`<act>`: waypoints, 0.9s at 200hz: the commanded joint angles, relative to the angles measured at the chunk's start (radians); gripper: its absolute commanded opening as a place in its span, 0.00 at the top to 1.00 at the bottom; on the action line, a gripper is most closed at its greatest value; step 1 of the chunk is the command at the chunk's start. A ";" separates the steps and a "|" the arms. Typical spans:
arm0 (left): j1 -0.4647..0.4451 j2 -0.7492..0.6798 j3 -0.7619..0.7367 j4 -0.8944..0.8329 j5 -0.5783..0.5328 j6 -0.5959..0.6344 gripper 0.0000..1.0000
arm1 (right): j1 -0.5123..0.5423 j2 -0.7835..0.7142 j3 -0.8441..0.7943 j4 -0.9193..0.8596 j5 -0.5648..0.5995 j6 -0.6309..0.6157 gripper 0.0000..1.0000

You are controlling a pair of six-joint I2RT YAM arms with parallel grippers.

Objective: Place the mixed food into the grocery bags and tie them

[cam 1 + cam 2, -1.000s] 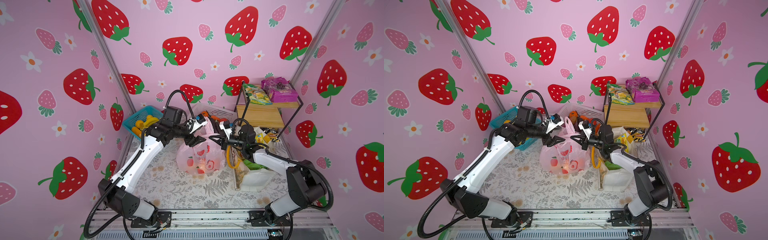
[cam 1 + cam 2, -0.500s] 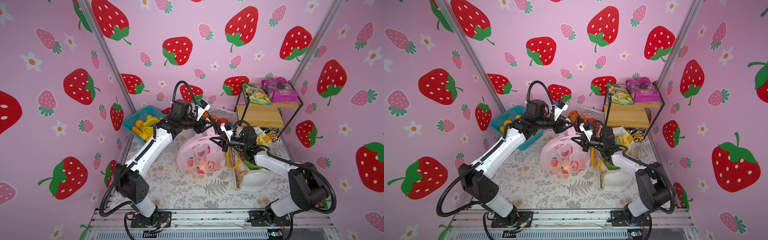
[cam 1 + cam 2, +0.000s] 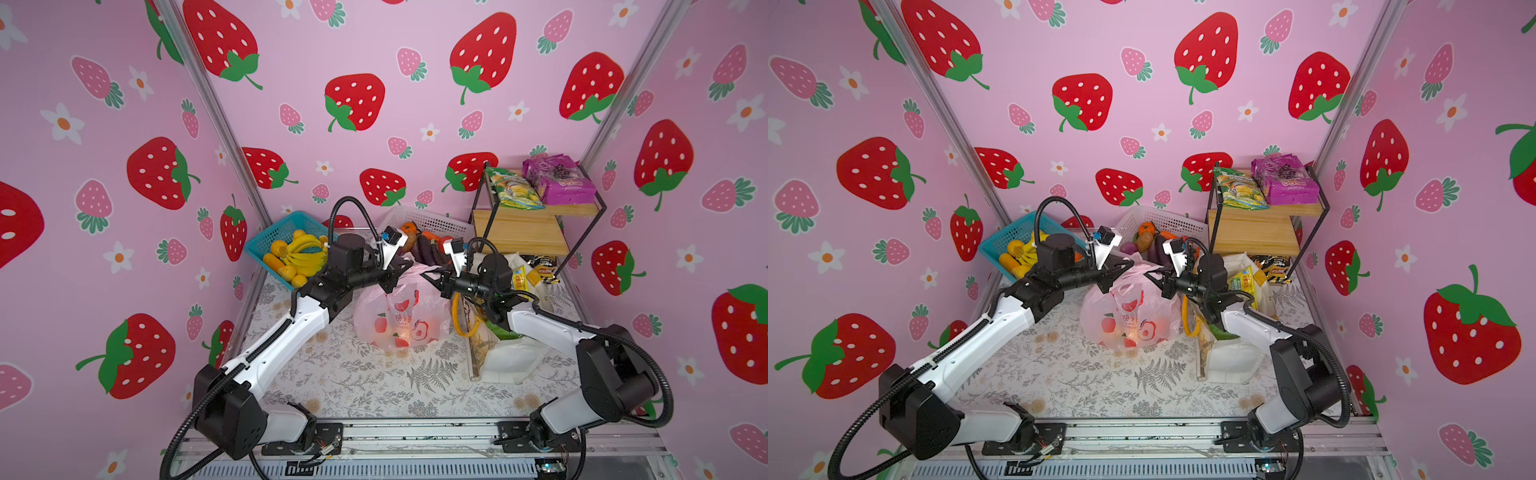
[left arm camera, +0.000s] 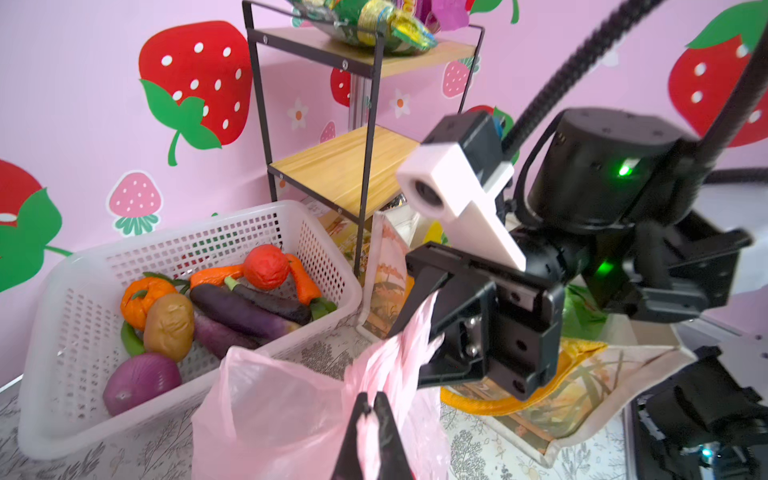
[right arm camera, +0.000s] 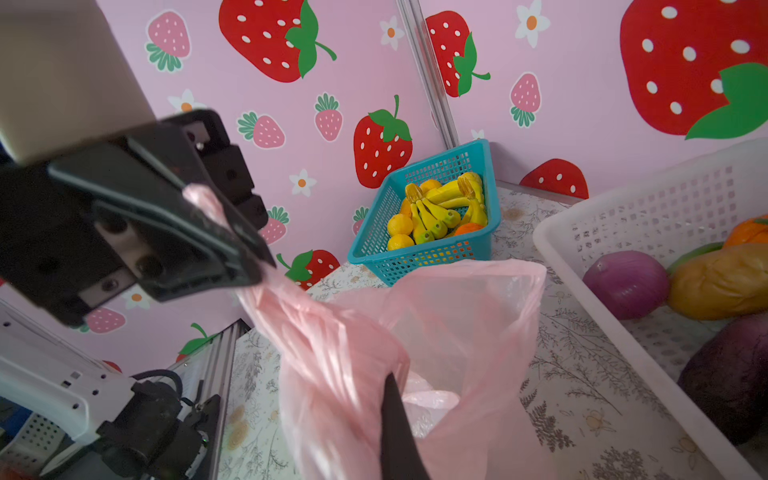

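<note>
My left gripper should move down to give slack and my right gripper should take the handle deeper [image 4: 384, 364], because the pink handle [image 4: 422, 321] is stretched tight to the ends of my right gripper's fingers.
The pink grocery bag [image 3: 401, 320] [image 3: 1129, 320] stands mid-table with its two handles pulled up and apart. My left gripper [image 3: 405, 270] [image 4: 370, 401] is shut on one twisted pink handle. My right gripper [image 3: 436, 280] [image 5: 384, 380] is shut on the other handle; pink plastic hides one of its fingers. The two grippers face each other closely above the bag's mouth. To the right slumps the white tote [image 3: 507, 353] [image 3: 1229, 357] with yellow handles, holding a yellow packet [image 3: 519, 276] and a green packet [image 3: 498, 330].
At the back left sits a blue basket [image 3: 266, 245] of toy bananas and oranges. A white basket [image 3: 432, 220] of toy vegetables lies behind the bag. A black wire shelf [image 3: 523, 232] at the back right carries two packets, and a black-and-yellow packet [image 3: 544, 266] lies below it.
My left gripper was open beside the bag, rose toward the back, then came down and shut on the pink handle. The right arm has held still on its handle.
</note>
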 commanded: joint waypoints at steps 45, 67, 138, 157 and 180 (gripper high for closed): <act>-0.047 -0.083 -0.272 0.289 -0.117 0.058 1.00 | 0.019 0.037 0.035 0.036 0.055 0.167 1.00; -0.049 -0.057 -0.289 0.296 -0.126 0.068 0.97 | 0.021 0.049 0.043 0.037 0.047 0.156 1.00; -0.056 -0.024 -0.280 0.303 -0.113 0.049 0.88 | 0.019 0.079 0.058 -0.002 0.044 0.086 0.98; -0.064 -0.045 -0.289 0.294 -0.114 0.033 0.87 | 0.018 0.086 0.068 -0.013 0.049 0.080 0.98; -0.072 -0.072 -0.295 0.265 -0.125 0.021 0.91 | 0.018 0.094 0.082 -0.026 0.050 0.080 0.99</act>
